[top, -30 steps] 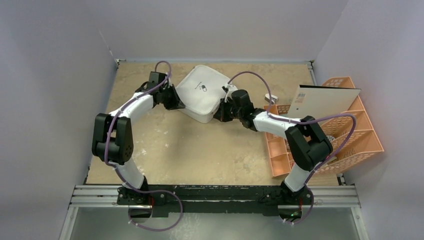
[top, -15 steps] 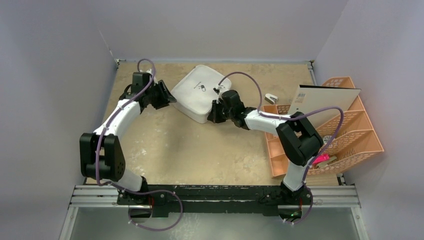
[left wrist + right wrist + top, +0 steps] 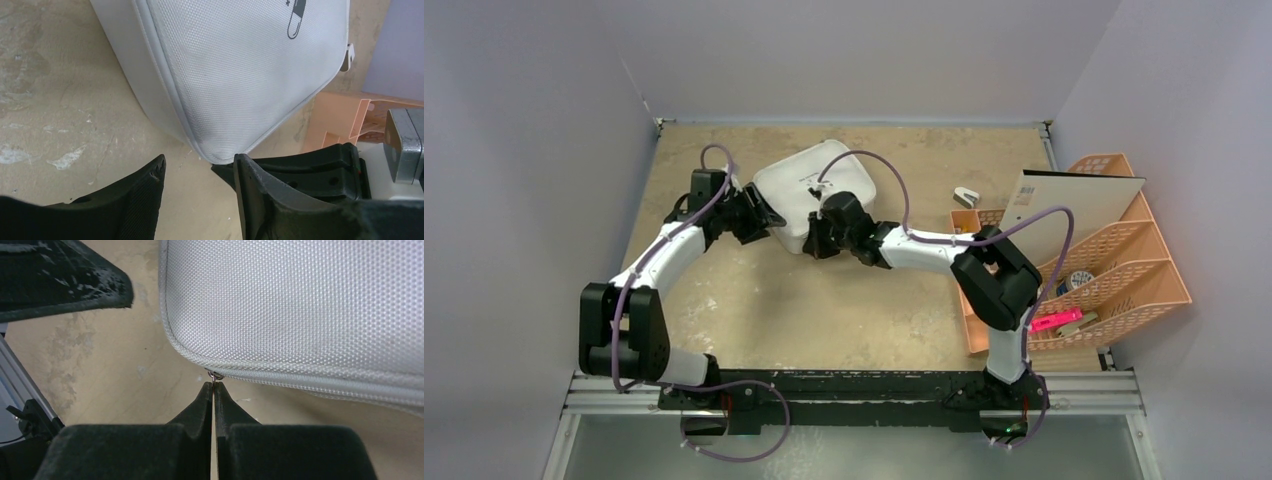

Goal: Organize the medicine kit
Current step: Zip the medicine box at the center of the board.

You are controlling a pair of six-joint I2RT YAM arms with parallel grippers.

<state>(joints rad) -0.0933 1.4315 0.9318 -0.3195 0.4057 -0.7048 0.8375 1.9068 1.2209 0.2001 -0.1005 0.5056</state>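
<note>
The kit's near corner (image 3: 212, 154) lies loose past the robot's open left gripper, so next the left gripper clamps the kit by its side edge (image 3: 184, 120) before the right gripper pulls the zipper pull.
The medicine kit (image 3: 816, 188) is a white woven case with a small pill logo, lying closed at the back middle of the table. Its near corner fills the left wrist view (image 3: 240, 65). My left gripper (image 3: 768, 222) stands open just short of that corner (image 3: 199, 165), with only bare table between its fingers. My right gripper (image 3: 816, 243) is at the kit's near edge, shut on the small metal zipper pull (image 3: 215, 375). Its fingertips (image 3: 213, 386) meet right below the zip seam of the kit (image 3: 300, 305).
A peach lattice organizer (image 3: 1124, 270) stands at the right with a white card (image 3: 1074, 205) leaning on it and a pink item (image 3: 1056, 322) in its front tray. A small white object (image 3: 966, 196) lies behind it. Walls close in on three sides.
My right gripper has travelled left along the kit's near edge with the zipper pull, and the kit slid left. My left gripper let go, opened and backed off.
</note>
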